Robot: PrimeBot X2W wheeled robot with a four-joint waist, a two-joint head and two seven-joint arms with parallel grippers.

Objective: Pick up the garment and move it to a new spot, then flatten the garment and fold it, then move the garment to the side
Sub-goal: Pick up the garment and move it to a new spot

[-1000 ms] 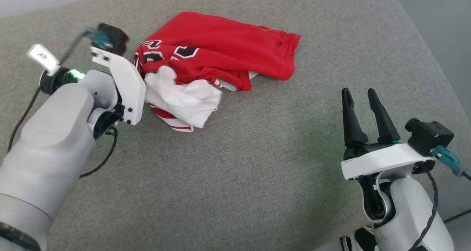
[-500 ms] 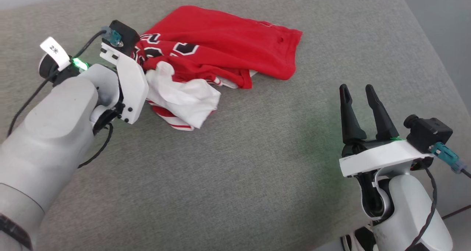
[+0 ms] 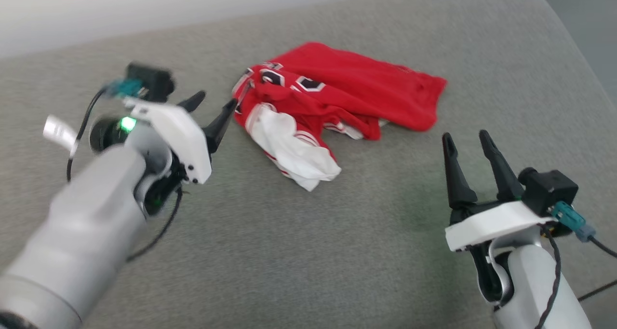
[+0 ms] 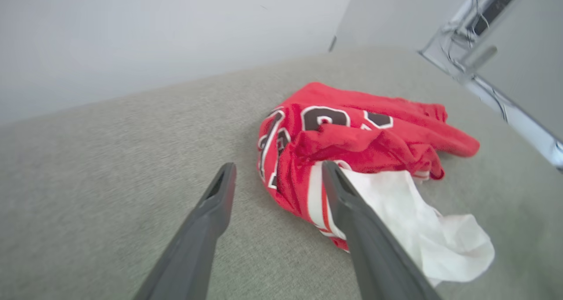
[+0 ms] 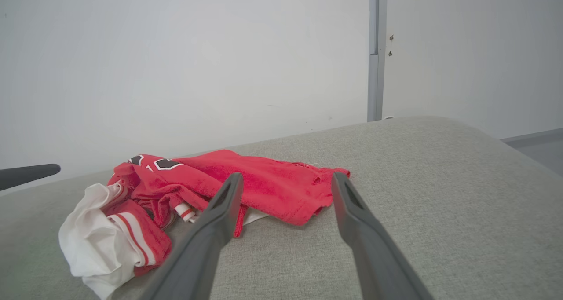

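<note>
I should expect to find the other white sleeve hidden under the red folds when I pull the garment point(image 3: 353, 83) open, because white cloth point(image 3: 384, 122) shows from beneath them.
The garment point(image 3: 352, 92) lies crumpled on the grey cushion, red with black white-edged lettering at its left and a white sleeve point(image 3: 294, 150) spilling toward me. My left gripper point(image 3: 215, 106) is open just left of the garment's left edge, holding nothing. In the left wrist view the garment point(image 4: 352, 137) sits just past the gripper point(image 4: 277, 170), whose right finger overlaps the striped trim. My right gripper point(image 3: 466, 141) stands open and holds nothing, right of the garment and apart from it. The right wrist view shows the garment point(image 5: 264, 185) beyond the open gripper point(image 5: 286, 179).
The grey cushion point(image 3: 308, 252) spreads wide in front and to the left of the garment. Its rounded right edge point(image 3: 573, 54) drops toward the floor. A pale wall point(image 5: 176, 62) stands behind, and a metal frame point(image 4: 497, 84) stands at the far right in the left wrist view.
The left arm has pulled back to the left, so its open fingers now show beside the garment's left edge. The head camera has shifted. The right gripper has not changed.
</note>
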